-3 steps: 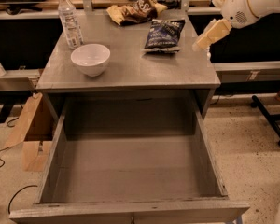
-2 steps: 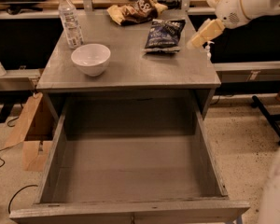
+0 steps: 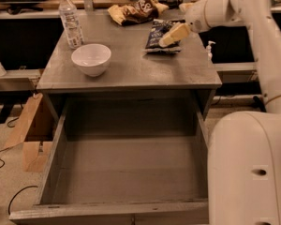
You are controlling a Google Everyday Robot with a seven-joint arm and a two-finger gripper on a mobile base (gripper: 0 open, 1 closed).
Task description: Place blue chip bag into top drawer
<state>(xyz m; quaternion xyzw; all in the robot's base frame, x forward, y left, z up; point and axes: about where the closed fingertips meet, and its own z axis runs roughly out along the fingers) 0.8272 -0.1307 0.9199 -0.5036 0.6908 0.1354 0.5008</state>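
I expect the blue chip bag point(image 3: 160, 35) to bunch up and hang from my gripper when I pick it up, because it lies flat to its lower edge point(image 3: 162, 49).
The blue chip bag point(image 3: 158, 35) lies flat on the grey table top point(image 3: 131, 69) at its back right. My gripper point(image 3: 171, 35) hangs over the bag's right half, its pale fingers pointing down-left at it. The arm reaches in from the lower right. The top drawer point(image 3: 126, 172) stands pulled out wide below the table top, nothing inside, its grey bottom in full view.
A white bowl point(image 3: 91, 59) and a clear water bottle point(image 3: 70, 18) stand on the table's left. A brown and yellow snack bag point(image 3: 136, 11) lies at the back edge. My white arm point(image 3: 250, 168) fills the lower right. A cardboard box point(image 3: 30, 139) sits on the floor left.
The gripper has moved left from beyond the table's right edge to over the blue chip bag. The bag, bowl and drawer have not moved.
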